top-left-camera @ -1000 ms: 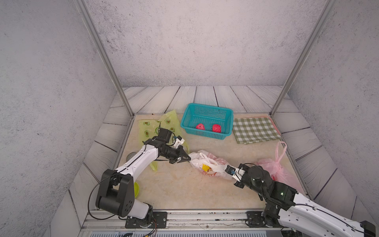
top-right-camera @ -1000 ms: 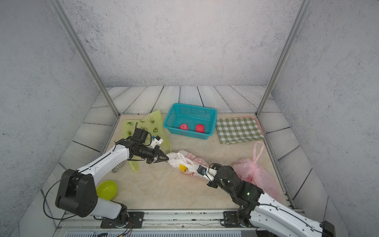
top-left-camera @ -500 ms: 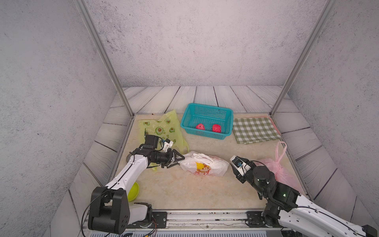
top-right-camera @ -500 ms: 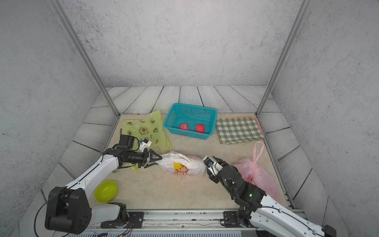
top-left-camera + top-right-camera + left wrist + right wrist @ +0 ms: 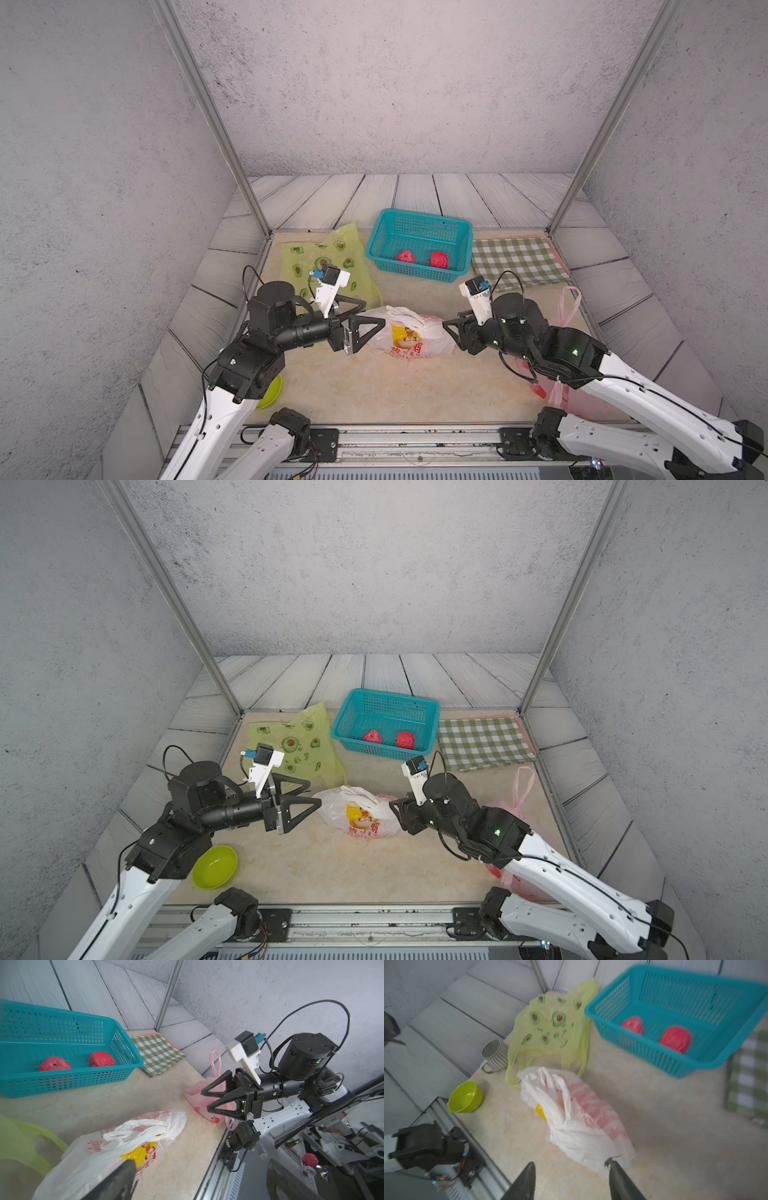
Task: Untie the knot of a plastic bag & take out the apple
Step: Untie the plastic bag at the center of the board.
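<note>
The handles (image 5: 406, 313) lie in long loose folds. So the white plastic bag (image 5: 411, 339) will open up wide when I lift its edges apart.
A white plastic bag (image 5: 411, 336) (image 5: 361, 812) with red and yellow print lies slack in the middle of the table. Its handles (image 5: 145, 1130) lie bunched on top, and I cannot tell whether a knot holds them. The apple is hidden; the yellow patch is print on the plastic (image 5: 577, 1118). My left gripper (image 5: 375, 313) (image 5: 315, 793) (image 5: 199, 1162) is open and empty, just left of the bag. My right gripper (image 5: 451, 328) (image 5: 204, 1099) (image 5: 571, 1162) is open and empty at the bag's right end, one fingertip (image 5: 611, 1162) close to the plastic.
A teal basket (image 5: 419, 216) at the back holds two red fruits (image 5: 406, 256). A flat green avocado-print bag (image 5: 328, 257) lies back left, a checked cloth (image 5: 519, 262) back right. A pink bag (image 5: 567, 307) lies under my right arm. A lime bowl (image 5: 214, 866) and a striped mug (image 5: 494, 1055) sit left.
Both grippers were shut on the bag's ends, stretching it between them. Both have let go, opened and drawn back and up; the bag has dropped slack.
</note>
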Tool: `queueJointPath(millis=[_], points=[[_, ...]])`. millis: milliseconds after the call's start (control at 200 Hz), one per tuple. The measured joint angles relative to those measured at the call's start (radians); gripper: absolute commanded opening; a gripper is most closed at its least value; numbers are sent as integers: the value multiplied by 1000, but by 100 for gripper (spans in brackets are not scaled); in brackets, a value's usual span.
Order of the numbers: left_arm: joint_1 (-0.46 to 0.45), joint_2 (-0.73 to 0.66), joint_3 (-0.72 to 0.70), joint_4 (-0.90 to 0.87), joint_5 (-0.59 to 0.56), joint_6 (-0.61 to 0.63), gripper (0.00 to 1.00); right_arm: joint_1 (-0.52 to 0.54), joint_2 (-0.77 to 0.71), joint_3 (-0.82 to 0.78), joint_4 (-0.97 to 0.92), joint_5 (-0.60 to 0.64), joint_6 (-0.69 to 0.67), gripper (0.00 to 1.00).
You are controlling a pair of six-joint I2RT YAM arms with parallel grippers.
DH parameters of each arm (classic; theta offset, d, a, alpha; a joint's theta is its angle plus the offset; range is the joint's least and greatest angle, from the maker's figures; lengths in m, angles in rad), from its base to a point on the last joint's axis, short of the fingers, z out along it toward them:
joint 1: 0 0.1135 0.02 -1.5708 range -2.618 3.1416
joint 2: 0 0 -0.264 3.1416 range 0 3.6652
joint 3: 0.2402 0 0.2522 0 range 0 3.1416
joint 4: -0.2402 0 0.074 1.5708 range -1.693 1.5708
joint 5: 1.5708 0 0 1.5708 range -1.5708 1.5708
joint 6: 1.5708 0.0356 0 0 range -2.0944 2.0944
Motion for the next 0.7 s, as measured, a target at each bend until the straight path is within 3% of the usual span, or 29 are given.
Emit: queueJointPath(millis=[195, 380, 701], points=[[-106, 13, -129, 7, -194, 322, 89, 0, -47, -183, 107, -148, 356, 63], [-158, 29, -214, 114, -299, 622, 92, 0, -38, -356, 305, -187, 646, 63], [-198, 184, -196, 242, -369, 924, 93, 0, -22, -340, 483, -105, 821, 62]])
